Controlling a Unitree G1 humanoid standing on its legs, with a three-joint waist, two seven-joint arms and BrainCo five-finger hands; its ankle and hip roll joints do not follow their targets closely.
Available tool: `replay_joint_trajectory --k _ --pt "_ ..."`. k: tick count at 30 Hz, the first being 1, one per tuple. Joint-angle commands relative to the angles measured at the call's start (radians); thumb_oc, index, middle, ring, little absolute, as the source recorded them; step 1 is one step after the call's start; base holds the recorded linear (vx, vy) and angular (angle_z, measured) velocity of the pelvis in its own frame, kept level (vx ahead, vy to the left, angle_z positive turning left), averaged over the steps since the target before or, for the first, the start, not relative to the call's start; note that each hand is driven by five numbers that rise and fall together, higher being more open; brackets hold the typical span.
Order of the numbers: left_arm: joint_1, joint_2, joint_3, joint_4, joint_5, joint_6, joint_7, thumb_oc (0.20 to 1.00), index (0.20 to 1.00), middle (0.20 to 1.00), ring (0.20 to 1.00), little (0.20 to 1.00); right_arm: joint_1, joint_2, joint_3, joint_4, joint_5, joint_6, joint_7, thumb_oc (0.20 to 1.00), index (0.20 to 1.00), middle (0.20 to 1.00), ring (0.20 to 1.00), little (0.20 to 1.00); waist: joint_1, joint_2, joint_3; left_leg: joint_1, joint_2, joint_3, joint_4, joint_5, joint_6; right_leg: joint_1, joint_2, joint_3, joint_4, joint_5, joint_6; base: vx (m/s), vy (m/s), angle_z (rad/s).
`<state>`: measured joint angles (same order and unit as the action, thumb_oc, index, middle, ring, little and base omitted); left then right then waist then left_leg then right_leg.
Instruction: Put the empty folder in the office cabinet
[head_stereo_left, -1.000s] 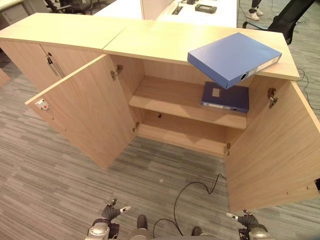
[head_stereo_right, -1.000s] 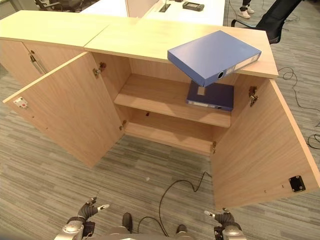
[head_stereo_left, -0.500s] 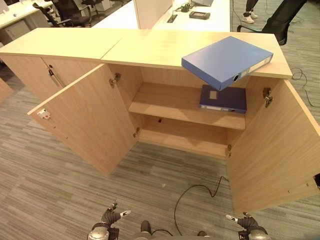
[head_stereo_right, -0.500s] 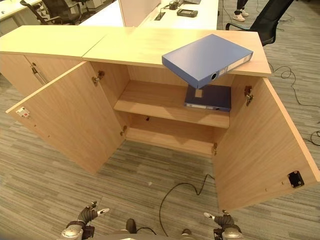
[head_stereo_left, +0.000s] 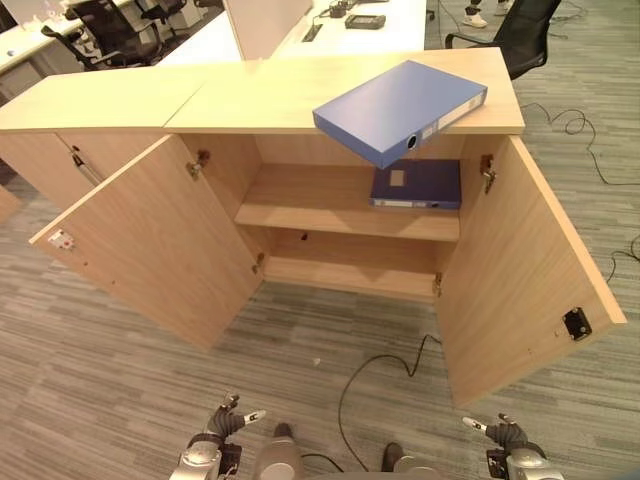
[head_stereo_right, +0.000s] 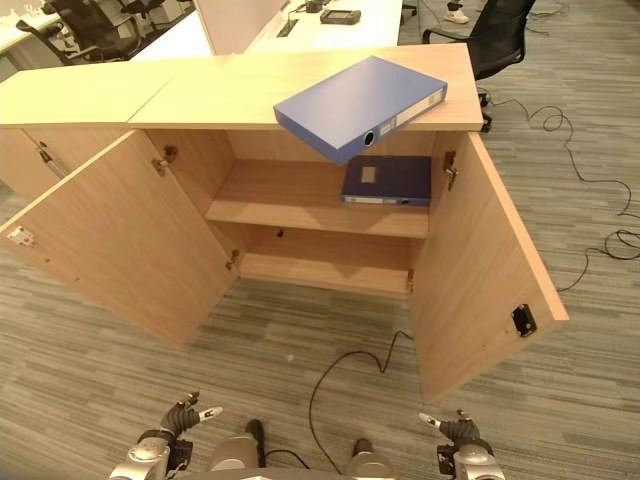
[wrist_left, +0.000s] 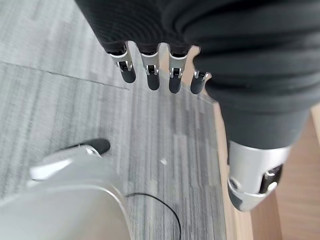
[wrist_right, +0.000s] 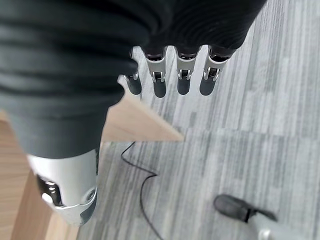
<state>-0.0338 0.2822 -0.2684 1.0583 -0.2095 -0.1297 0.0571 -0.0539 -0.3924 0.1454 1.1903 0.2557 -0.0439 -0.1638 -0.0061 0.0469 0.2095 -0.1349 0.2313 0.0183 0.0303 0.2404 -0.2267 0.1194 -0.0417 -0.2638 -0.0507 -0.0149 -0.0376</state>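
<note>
My gripper will turn the blue folder (head_stereo_left: 400, 112) over, and its hidden bottom side should show a white label, because the blue folder's upper side (head_stereo_left: 385, 102) is plain, unlike the darker folder's.
A blue folder (head_stereo_left: 398, 109) lies flat on top of the wooden office cabinet (head_stereo_left: 340, 90), jutting past its front edge above the open compartment. A second, darker blue folder (head_stereo_left: 417, 185) lies on the middle shelf (head_stereo_left: 310, 205) inside, at its right end. Both cabinet doors (head_stereo_left: 165, 245) stand wide open. My left hand (head_stereo_left: 228, 423) and right hand (head_stereo_left: 500, 432) hang low at my sides, in front of the cabinet, both open with straight fingers (wrist_left: 150, 70) and holding nothing. The right hand's fingers (wrist_right: 182, 75) point at the carpet.
The right door (head_stereo_left: 525, 270) swings out toward me on the right. A closed cabinet (head_stereo_left: 70, 150) adjoins on the left. White desks (head_stereo_left: 300, 20) and black office chairs (head_stereo_left: 505, 30) stand behind. Grey carpet (head_stereo_left: 120, 390) spreads between me and the cabinet.
The camera has moved back and to the right, so the cabinet looks smaller and shifted left. The folders stay as they were, while both hands have shifted a little sideways, still open and empty.
</note>
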Motion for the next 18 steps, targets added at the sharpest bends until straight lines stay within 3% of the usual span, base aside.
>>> replay_joint_trajectory --k 1,5,11,14,16,18 --pt "-0.029 0.037 0.006 -0.050 0.003 -0.023 0.013 1.000 1.000 1.000 1.000 1.000 -0.040 -0.033 -0.007 0.000 0.018 -0.014 -0.022 1.000 1.000 1.000 1.000 1.000 0.056 0.009 0.057 -0.071 0.040 -0.039 0.014 -0.040 0.034 0.115 -0.044 0.058 0.075 -0.183 0.125 0.32 0.125 -0.11" --pt "-0.028 0.042 0.023 -0.028 -0.008 -0.021 0.016 1.000 1.000 1.000 1.000 1.000 -0.056 -0.026 0.004 0.010 0.014 -0.011 -0.024 1.000 1.000 1.000 1.000 1.000 0.091 0.000 0.059 -0.109 0.059 -0.078 -0.049 -0.020 0.015 0.171 -0.045 0.111 0.081 -0.234 0.139 0.23 0.120 -0.48" --pt "-0.009 0.051 0.039 0.013 0.004 -0.019 0.010 1.000 1.000 1.000 1.000 1.000 -0.054 0.012 0.001 0.005 0.023 -0.016 -0.014 1.000 1.000 1.000 1.000 1.000 0.117 -0.023 0.013 -0.125 0.073 -0.053 -0.004 -0.002 0.003 0.203 -0.100 0.135 0.045 -0.224 0.188 0.20 0.291 -0.35" --pt "-0.018 0.066 0.049 0.021 0.007 -0.019 0.013 1.000 1.000 1.000 1.000 1.000 -0.049 0.046 -0.001 -0.002 0.035 -0.016 -0.012 1.000 1.000 1.000 1.000 1.000 0.125 -0.049 -0.006 -0.150 0.047 -0.030 0.066 -0.037 0.021 0.181 -0.146 0.137 0.044 -0.194 0.215 0.14 0.311 -0.17" --pt "-0.037 0.084 0.057 0.024 0.003 -0.022 0.019 1.000 1.000 1.000 1.000 1.000 -0.069 0.071 0.008 -0.012 0.041 -0.017 -0.010 1.000 1.000 1.000 1.000 1.000 0.134 -0.078 -0.018 -0.165 0.020 -0.009 0.115 -0.102 0.059 0.135 -0.194 0.139 0.060 -0.146 0.245 0.11 0.331 0.18" --pt "-0.044 0.094 0.059 0.018 -0.002 -0.024 0.021 1.000 1.000 1.000 1.000 1.000 -0.082 0.077 0.012 -0.015 0.042 -0.018 -0.010 1.000 1.000 1.000 1.000 1.000 0.141 -0.085 -0.020 -0.165 0.013 0.002 0.123 -0.120 0.069 0.112 -0.206 0.138 0.078 -0.126 0.253 0.06 0.220 -0.07"
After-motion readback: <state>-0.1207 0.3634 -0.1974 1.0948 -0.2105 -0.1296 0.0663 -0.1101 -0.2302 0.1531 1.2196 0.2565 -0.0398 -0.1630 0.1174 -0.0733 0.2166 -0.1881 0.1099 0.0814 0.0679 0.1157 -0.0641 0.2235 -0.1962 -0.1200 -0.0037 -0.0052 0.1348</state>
